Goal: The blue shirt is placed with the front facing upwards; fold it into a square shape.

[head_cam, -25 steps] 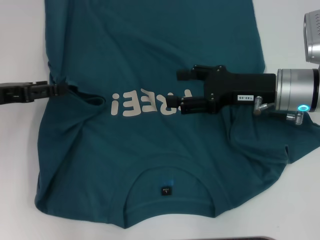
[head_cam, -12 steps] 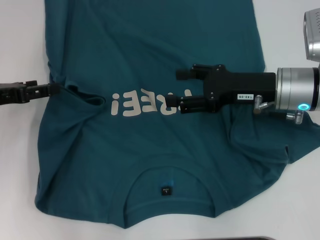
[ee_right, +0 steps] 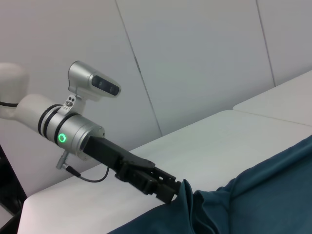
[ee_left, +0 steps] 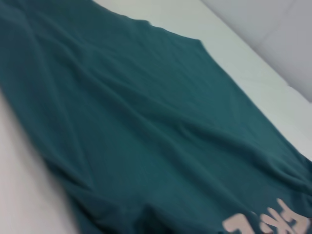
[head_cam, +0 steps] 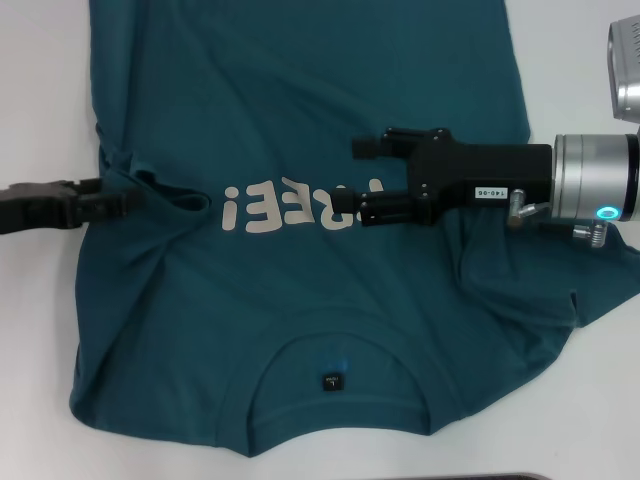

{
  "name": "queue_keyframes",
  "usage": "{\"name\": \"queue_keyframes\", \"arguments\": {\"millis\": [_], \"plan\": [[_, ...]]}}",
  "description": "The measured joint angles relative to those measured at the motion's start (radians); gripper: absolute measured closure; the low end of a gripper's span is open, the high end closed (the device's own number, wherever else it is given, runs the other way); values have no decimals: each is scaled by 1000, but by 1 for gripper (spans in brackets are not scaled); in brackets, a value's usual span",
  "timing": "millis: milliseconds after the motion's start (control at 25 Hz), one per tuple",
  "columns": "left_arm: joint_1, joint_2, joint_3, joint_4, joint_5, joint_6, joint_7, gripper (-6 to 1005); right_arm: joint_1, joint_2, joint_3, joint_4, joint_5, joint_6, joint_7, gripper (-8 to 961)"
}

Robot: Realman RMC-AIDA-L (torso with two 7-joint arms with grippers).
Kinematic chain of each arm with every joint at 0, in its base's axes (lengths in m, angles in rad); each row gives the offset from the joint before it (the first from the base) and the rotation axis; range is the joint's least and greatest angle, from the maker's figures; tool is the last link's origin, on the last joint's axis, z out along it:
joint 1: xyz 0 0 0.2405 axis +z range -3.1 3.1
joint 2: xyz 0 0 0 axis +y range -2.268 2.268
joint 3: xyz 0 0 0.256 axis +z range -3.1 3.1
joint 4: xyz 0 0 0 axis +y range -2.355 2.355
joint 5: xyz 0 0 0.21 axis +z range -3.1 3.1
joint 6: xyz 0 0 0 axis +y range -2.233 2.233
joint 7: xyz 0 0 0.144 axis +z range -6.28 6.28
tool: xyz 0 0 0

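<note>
The sleeve (head_cam: 148,184) at the robot's left gripper is bunched up at the shirt's edge, so the robot should spread the sleeve out toward the letters and lay it flat before the gripper moves away.
The blue shirt (head_cam: 300,300) lies front up on the white table, collar (head_cam: 335,415) and small dark label (head_cam: 331,382) at the near edge, with the cream "FREE!" letters (head_cam: 265,207) across the middle. My left gripper (head_cam: 118,198) is at the shirt's left edge, open at a bunched fold of fabric. The right wrist view shows that same left gripper (ee_right: 174,192) with cloth (ee_right: 253,195) rising to its tip. Over the chest, my right gripper (head_cam: 366,180) hovers open and covers part of the letters. In the left wrist view shirt cloth (ee_left: 146,122), part of the letters and the white table show.
White table surface (head_cam: 40,330) shows left and right of the shirt. The right arm's silver wrist with its camera (head_cam: 625,70) stands over the table's right edge. A dark strip (head_cam: 480,477) lies at the near edge. Pale wall panels (ee_right: 204,63) stand behind.
The left gripper has come down slightly, while the shirt's left edge has stayed in place. The right gripper has stayed in place.
</note>
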Motion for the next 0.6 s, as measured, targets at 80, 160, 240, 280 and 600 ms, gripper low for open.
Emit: {"name": "queue_keyframes", "arguments": {"millis": [80, 160, 240, 280, 600], "plan": [[0, -5, 1, 1, 0, 24, 11, 154, 0, 0, 0, 0, 0, 0, 0, 46], [0, -8, 2, 1, 0, 52, 18, 153, 0, -1, 0, 0, 0, 0, 0, 46], [1, -10, 4, 1, 0, 94, 25, 152, -1, -1, 0, 0, 0, 0, 0, 46], [2, -10, 5, 1, 3, 114, 28, 152, -1, -1, 0, 0, 0, 0, 0, 46], [10, -14, 34, 1, 26, 262, 42, 153, -4, -3, 0, -1, 0, 2, 0, 46]]}}
